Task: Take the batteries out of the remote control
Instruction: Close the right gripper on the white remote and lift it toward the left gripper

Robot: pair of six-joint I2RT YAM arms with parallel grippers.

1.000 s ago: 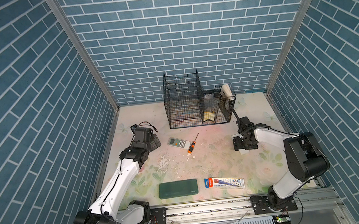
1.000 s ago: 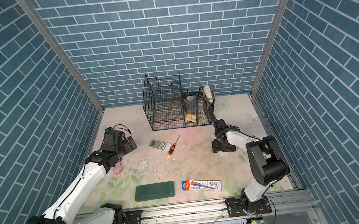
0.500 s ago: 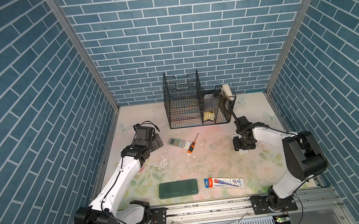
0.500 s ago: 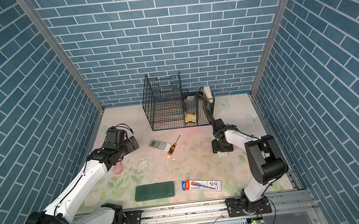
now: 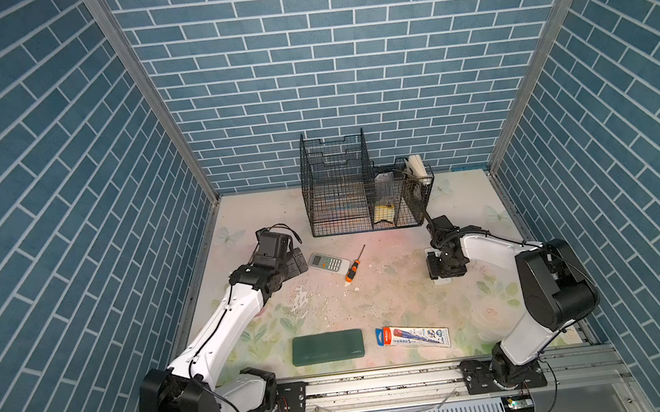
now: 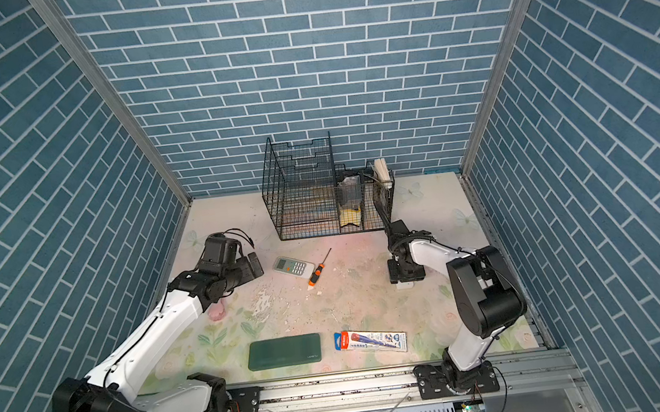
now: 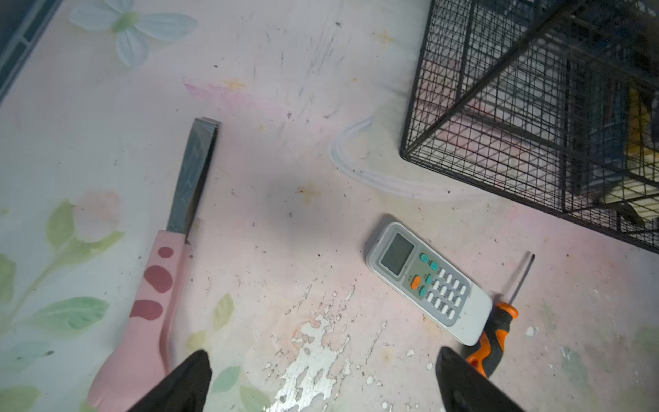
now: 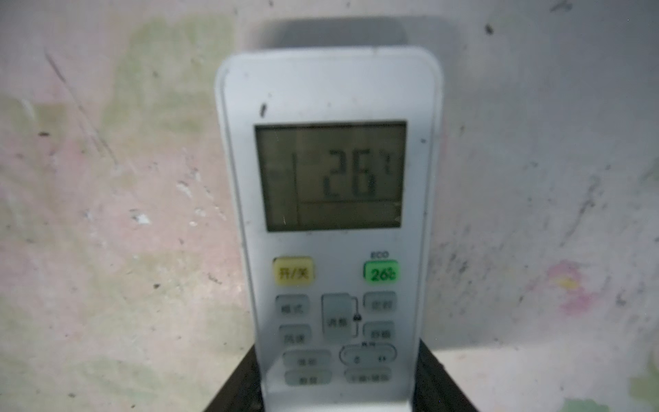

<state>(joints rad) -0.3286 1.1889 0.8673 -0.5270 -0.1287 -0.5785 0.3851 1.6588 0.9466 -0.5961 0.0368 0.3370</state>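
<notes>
My right gripper covers the button end (image 8: pixel 337 329) of the face-up white remote control, so next my left gripper grabs its screen end (image 8: pixel 331 89) before I open its back.
A white remote control (image 8: pixel 328 199) with a lit screen lies face up on the table under my right gripper (image 8: pixel 338 374). Its black fingers (image 8: pixel 235 385) press against both long sides of the remote's button end, so the gripper is shut on it. In both top views this gripper (image 5: pixel 448 270) points down at the table on the right, and only a white edge of the remote (image 5: pixel 443 281) shows. My left gripper (image 7: pixel 321 356) hangs open and empty over the table, just left of a second grey-white remote (image 7: pixel 428 285) (image 5: pixel 329 263). The batteries are hidden.
An orange-and-black screwdriver (image 5: pixel 352 270) lies against the second remote. A pink-handled knife (image 7: pixel 157 285) lies under the left arm. A black wire basket (image 5: pixel 360 195) stands at the back. A dark green case (image 5: pixel 327 346) and a printed box (image 5: pixel 413 336) lie near the front edge.
The left gripper has moved a little back and to the right, closer to the grey-white remote. The right gripper has moved a little to the left with the white remote.
</notes>
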